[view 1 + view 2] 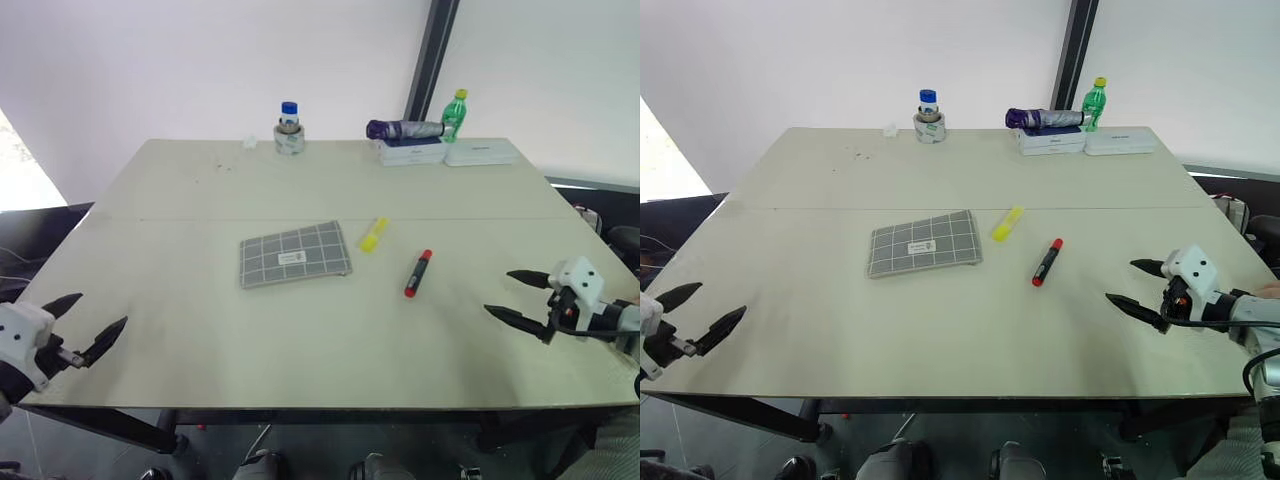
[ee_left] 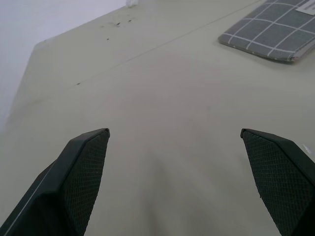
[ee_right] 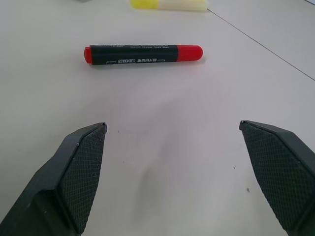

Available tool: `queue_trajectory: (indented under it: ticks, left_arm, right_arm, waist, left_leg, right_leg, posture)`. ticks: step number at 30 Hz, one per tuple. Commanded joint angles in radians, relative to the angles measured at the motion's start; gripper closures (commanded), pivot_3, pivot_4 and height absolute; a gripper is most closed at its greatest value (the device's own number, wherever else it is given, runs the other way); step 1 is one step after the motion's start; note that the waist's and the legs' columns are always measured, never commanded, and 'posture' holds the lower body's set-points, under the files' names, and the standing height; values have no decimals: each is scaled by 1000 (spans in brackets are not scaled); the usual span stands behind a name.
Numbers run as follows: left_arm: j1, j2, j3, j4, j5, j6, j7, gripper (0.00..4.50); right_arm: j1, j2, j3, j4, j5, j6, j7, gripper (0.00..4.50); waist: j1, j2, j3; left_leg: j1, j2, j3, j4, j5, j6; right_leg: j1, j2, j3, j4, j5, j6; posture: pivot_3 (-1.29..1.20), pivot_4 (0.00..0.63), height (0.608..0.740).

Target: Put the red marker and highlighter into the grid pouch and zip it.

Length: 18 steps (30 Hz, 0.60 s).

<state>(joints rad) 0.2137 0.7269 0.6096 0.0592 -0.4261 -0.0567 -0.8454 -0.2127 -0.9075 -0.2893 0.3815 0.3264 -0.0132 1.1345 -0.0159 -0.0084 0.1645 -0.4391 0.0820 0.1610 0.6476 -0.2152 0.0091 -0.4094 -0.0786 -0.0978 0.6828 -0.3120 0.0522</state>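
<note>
The grid pouch's smooth top and straight near edge have hardly a crease, so the pouch will stay almost straight when my left gripper raises one end.
The grey grid pouch lies flat in the middle of the table, its white label facing up. Just right of it rests the yellow highlighter, and further right the red marker with its black band. My left gripper hovers open at the table's near left corner, well away from the pouch. Open as well, my right gripper sits at the near right, pointing toward the marker, with the highlighter beyond it. Nothing is between either pair of fingers.
Along the far edge stand a blue-capped jar, a green bottle, a purple folded item on flat white boxes, and a small white scrap. A dark pillar rises behind.
</note>
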Motion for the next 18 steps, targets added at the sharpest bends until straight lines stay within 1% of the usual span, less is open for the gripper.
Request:
queue_trajectory:
  ticks: [1, 4, 9, 18]
  left_arm:
    - [-18, 3, 3, -20, 6, -41, 2, 0]
    - [-46, 10, -13, -18, 36, -37, 37, 0]
    - [-57, 19, -25, -18, 39, -31, 20, 0]
    - [-77, 2, -32, -14, 22, -67, -2, 0]
  right_arm:
    - [-20, 12, 4, -10, -5, -27, -9, 10]
    - [-33, 27, 17, -23, -6, -23, -17, 10]
    - [-48, 34, 32, -18, -11, -30, -26, 10]
    - [-63, 43, 48, -12, -20, -39, -41, 10]
  waist:
    - [1, 0, 0]
    - [1, 0, 0]
    - [0, 0, 0]
    - [0, 0, 0]
  left_leg:
    - [0, 0, 0, 0, 0, 0]
    - [0, 0, 0, 0, 0, 0]
    - [0, 0, 0, 0, 0, 0]
    - [0, 0, 0, 0, 0, 0]
  right_leg:
    - [0, 0, 0, 0, 0, 0]
    - [0, 0, 0, 0, 0, 0]
    - [0, 0, 0, 0, 0, 0]
    - [0, 0, 0, 0, 0, 0]
  posture:
    - [0, 150, 738]
    - [0, 150, 738]
    - [0, 150, 738]
    - [0, 150, 738]
